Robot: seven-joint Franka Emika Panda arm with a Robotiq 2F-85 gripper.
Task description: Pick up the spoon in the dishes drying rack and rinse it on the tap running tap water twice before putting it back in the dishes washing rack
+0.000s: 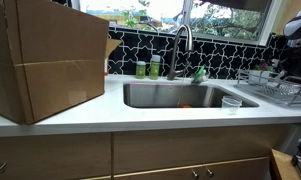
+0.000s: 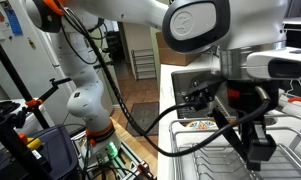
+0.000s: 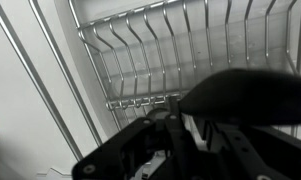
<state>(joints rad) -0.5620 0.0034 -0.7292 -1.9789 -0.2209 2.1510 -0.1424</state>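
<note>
The dark spoon (image 3: 252, 93) is at a slant between both fingers of my gripper, so next I open my gripper, line the spoon up between both fingers (image 3: 187, 106) and close before I lift.
The dish drying rack (image 1: 277, 88) stands on the counter right of the sink; its steel wires fill the wrist view (image 3: 140, 50) and show in an exterior view (image 2: 205, 150). My gripper (image 2: 256, 150) hangs low over the rack, its fingers pointing down among the wires; in the wrist view (image 3: 195, 125) they are dark and close together. The fingers are nearly shut, holding the black spoon. The spoon shows in the wrist view as a dark, blurred shape slanting off to the right. The tap (image 1: 182, 42), a tall steel gooseneck, stands behind the sink (image 1: 180, 95). A thin stream of water runs from it into the sink.
A large cardboard box (image 1: 45, 60) stands on the counter left of the sink. Two green bottles (image 1: 148, 69) and a green item (image 1: 199, 73) stand by the tap. A small clear cup (image 1: 231, 102) sits at the sink's right edge. The arm's cables (image 2: 140, 110) hang beside the rack.
</note>
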